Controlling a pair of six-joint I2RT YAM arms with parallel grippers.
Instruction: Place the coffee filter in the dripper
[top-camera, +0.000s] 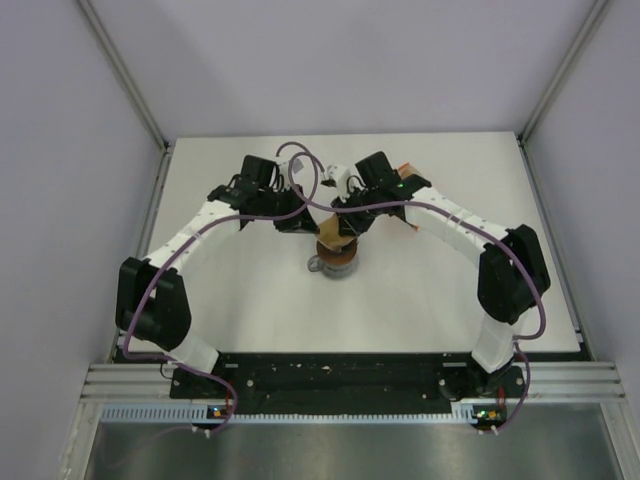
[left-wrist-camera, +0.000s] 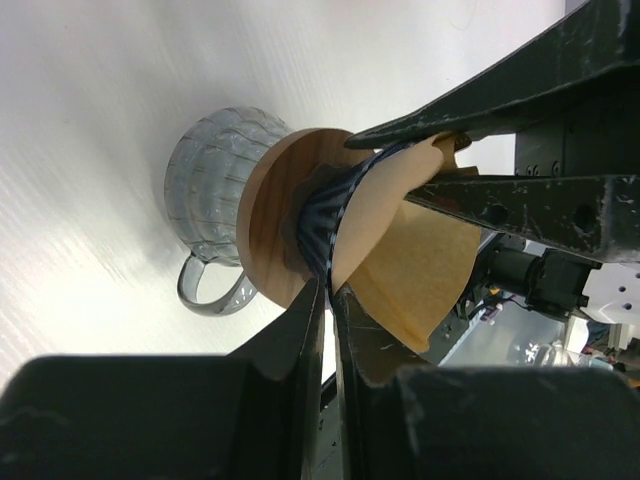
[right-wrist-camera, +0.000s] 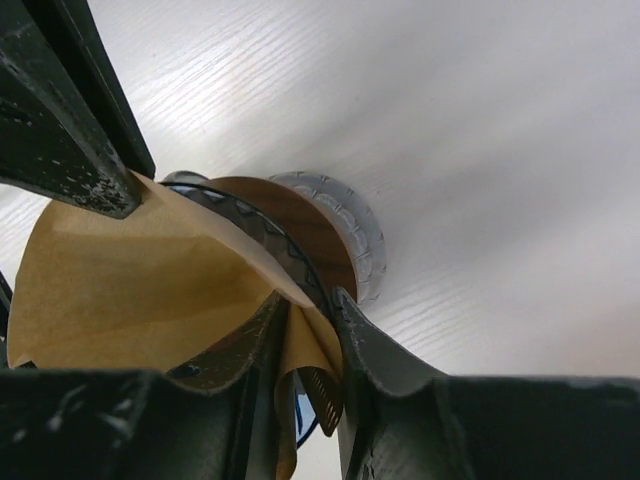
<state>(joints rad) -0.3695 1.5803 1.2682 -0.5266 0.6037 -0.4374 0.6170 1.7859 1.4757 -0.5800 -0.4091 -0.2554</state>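
Note:
The coffee filter's fan edge (left-wrist-camera: 462, 258) pokes out beyond the dripper's rim, so next my right gripper lets go of it, then closes and pushes down inside the filter's pocket (right-wrist-camera: 215, 290).
The tan coffee filter (left-wrist-camera: 410, 250) lies opened in the mouth of the blue ribbed dripper (left-wrist-camera: 325, 215), its fan edge sticking out past the rim. The dripper sits in a brown wooden ring (left-wrist-camera: 270, 210) on a grey handled cup (left-wrist-camera: 205, 170). My left gripper (left-wrist-camera: 330, 290) is shut on the dripper's rim. My right gripper (right-wrist-camera: 310, 315) is shut on the filter's edge (right-wrist-camera: 130, 270) at the dripper rim (right-wrist-camera: 270, 240). In the top view both grippers, left (top-camera: 300, 222) and right (top-camera: 352, 222), meet over the stack (top-camera: 335, 262) and leave most of it in sight.
An orange packet (top-camera: 404, 168) peeks out behind the right arm at the back of the white table (top-camera: 450, 300). Grey walls enclose the table on three sides. The right gripper's fingers (left-wrist-camera: 500, 90) cross the top of the left wrist view.

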